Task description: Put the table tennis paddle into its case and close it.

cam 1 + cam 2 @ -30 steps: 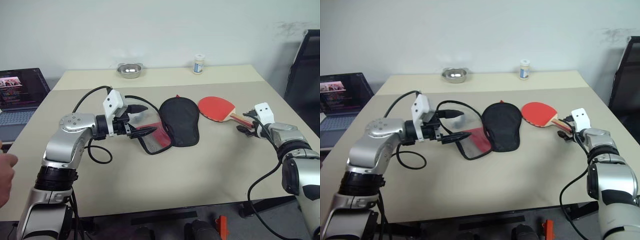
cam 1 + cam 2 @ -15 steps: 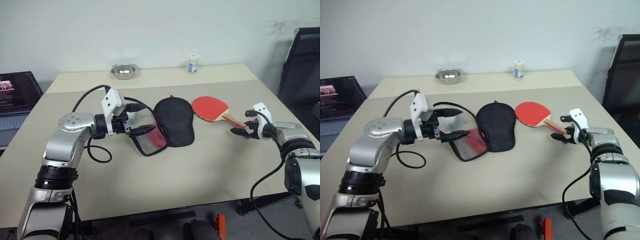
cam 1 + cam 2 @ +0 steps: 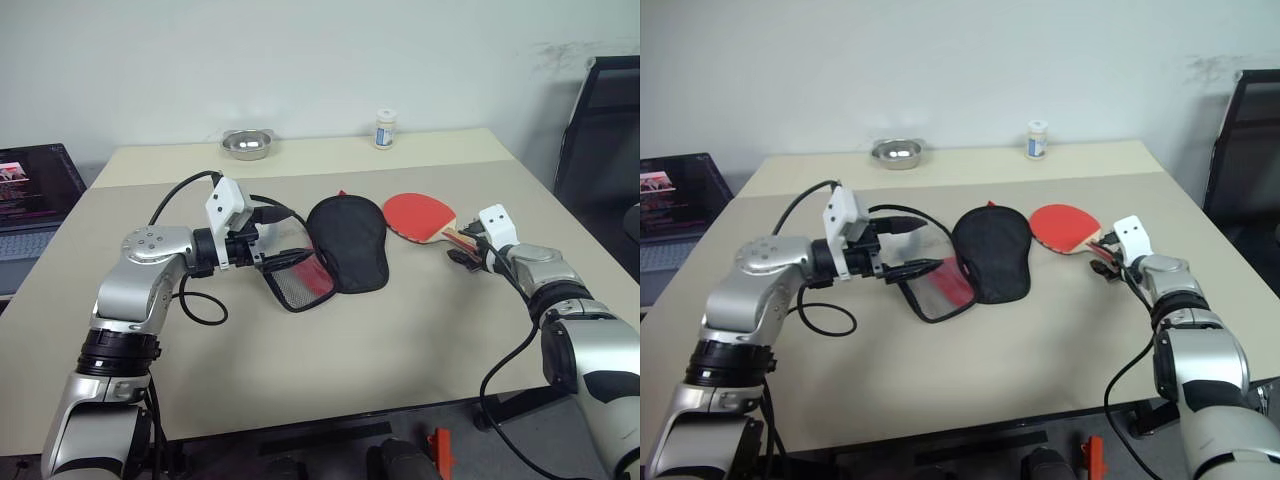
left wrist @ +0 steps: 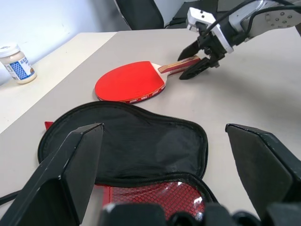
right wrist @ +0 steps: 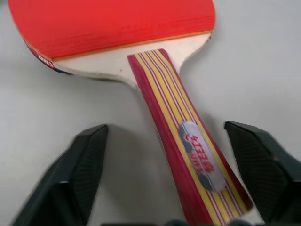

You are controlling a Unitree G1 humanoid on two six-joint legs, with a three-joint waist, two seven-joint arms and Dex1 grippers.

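Note:
The case's black half is shaped like a paddle, so I expect the paddle's striped handle to fit inside together with the paddle's red side when the robot lowers the paddle.
The table tennis paddle lies flat on the table, red face up, with its striped wooden handle pointing toward my right arm. My right gripper is open, one finger on each side of the handle's end and a gap on both sides. To the left of the paddle lies the case, black side up, with its red mesh flap folded open toward my left arm. My left gripper is open just left of the case, and its lower finger sits at the flap's edge.
A steel bowl and a small white bottle stand at the table's far edge. A laptop sits off the left side and a black chair at the right. The near half of the table is bare.
My right gripper has slid left to the paddle's handle and now straddles it, its fingers drawn slightly closer. The left gripper and the case have not moved.

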